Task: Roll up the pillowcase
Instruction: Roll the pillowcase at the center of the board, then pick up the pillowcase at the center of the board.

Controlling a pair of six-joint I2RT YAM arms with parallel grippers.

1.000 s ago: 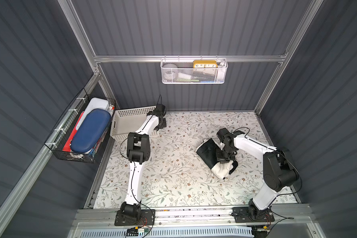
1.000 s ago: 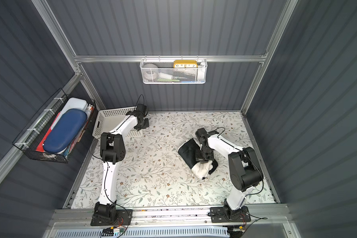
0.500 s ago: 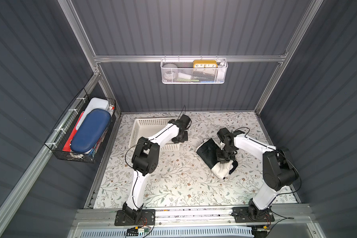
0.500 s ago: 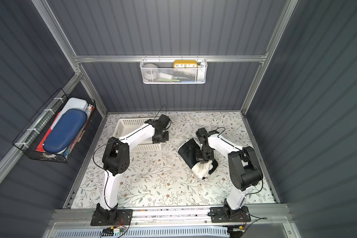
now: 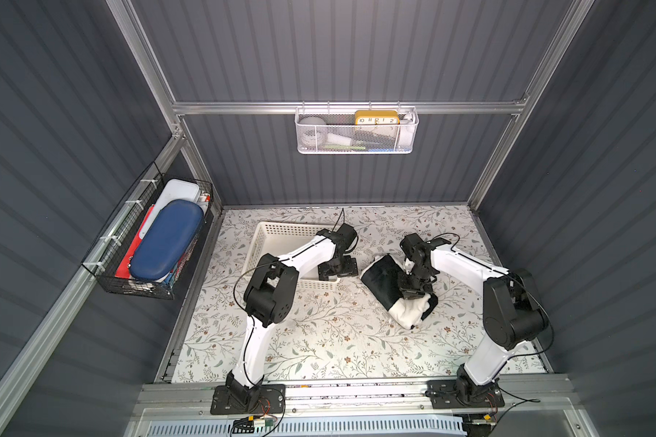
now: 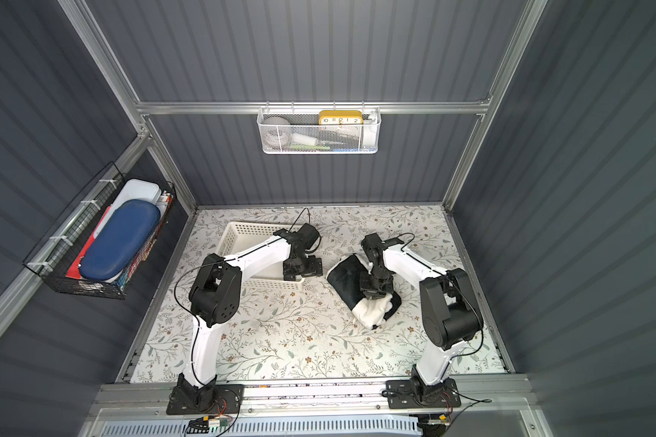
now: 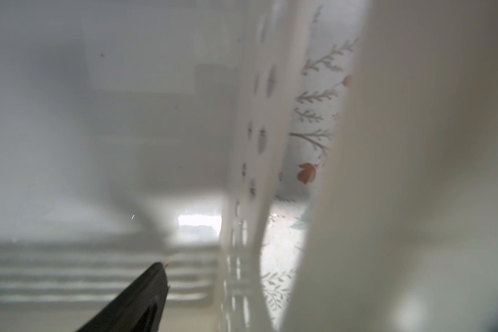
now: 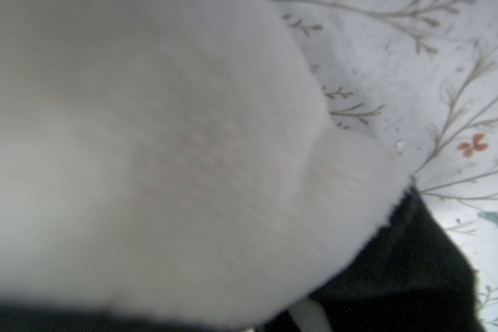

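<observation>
Next, I lift my left gripper clear, because its fingers are on both sides of the basket's near corner [image 5: 333,285], away from the pillowcase. It should then take the pillowcase's end [image 5: 374,272] nearest the basket.
The pillowcase [image 5: 381,280] [image 6: 347,280] lies as a bunched black and white bundle on the right of the table, in both top views. My right gripper [image 5: 413,291] [image 6: 374,290] presses down into its middle, fingers buried in the plush. White plush of the pillowcase [image 8: 184,143] fills the right wrist view, so the jaws are hidden. My left gripper [image 5: 338,269] [image 6: 303,269] stands open astride the near right corner of the white perforated basket [image 5: 277,234] [image 6: 243,230]. One black finger [image 7: 144,296] hangs inside, apart from the basket wall [image 7: 259,143].
A floral table cover [image 5: 319,333] spans the table. A black wire basket with a blue case [image 5: 163,242] hangs on the left wall. A white mesh basket [image 5: 356,143] with a yellow clock hangs on the back wall.
My left arm dragged the white basket from the far left corner to just left of the pillowcase, then spread its jaws. The right arm stayed on the bundle.
</observation>
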